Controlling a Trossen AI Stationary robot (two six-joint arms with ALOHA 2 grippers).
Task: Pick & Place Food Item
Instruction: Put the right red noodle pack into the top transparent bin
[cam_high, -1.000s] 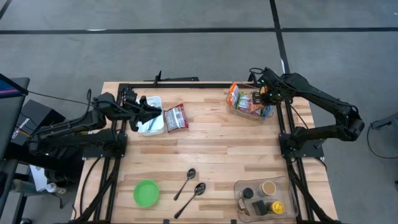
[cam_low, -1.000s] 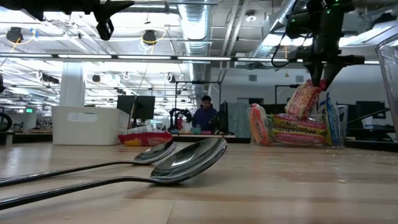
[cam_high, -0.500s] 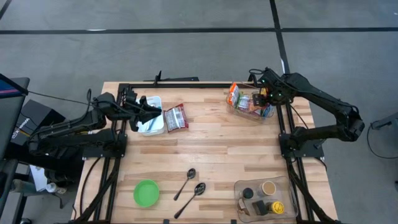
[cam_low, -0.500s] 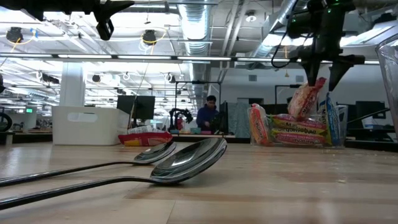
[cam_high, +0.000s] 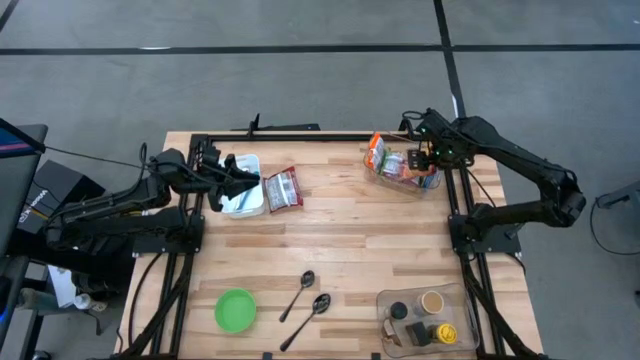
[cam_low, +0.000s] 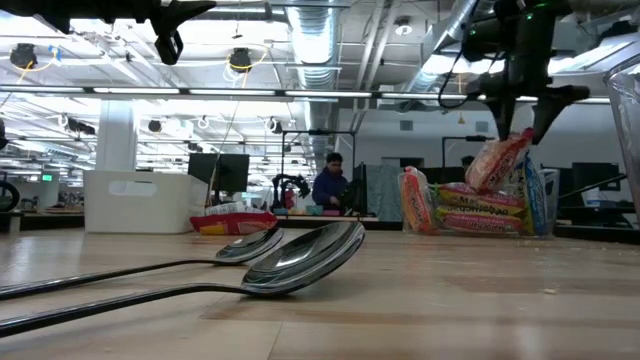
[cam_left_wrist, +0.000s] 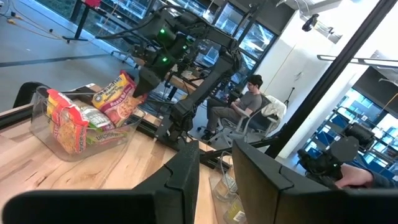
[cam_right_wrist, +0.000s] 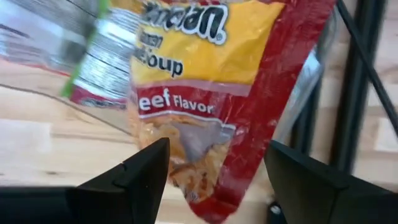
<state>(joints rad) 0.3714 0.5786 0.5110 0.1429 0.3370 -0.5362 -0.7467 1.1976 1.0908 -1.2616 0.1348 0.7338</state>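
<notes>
The beef-flavour packet (cam_low: 497, 160) stands up higher than the clear bin's other packets, so next my right gripper backs up, shuts its fingers and pushes the beef-flavour packet's side (cam_right_wrist: 189, 106) down.
A clear bin (cam_high: 405, 170) with several noodle packets stands at the table's far right. One beef-flavour packet (cam_low: 497, 160) sticks up out of it, its lower end among the others and leaning on them. My right gripper (cam_low: 522, 118) hangs open just above the bin, pointing down, with a finger on either side of the packet's top (cam_right_wrist: 199, 81) and clear of it. My left gripper (cam_high: 240, 185) is held level above a white container (cam_high: 245, 200) at the far left. A narrow gap shows between its fingers (cam_left_wrist: 214, 180), with nothing in it.
A red noodle packet (cam_high: 283, 188) lies flat beside the white container. Two spoons (cam_high: 305, 295) and a green bowl (cam_high: 235, 310) sit near the front edge. A clear tray with cups (cam_high: 425, 318) is at the near right. A person (cam_low: 328, 185) sits in the room behind.
My right gripper has opened and let go of the beef packet's top, staying above the bin. The packet has come to rest in the bin, leaning against the other packets. My left arm has kept still.
</notes>
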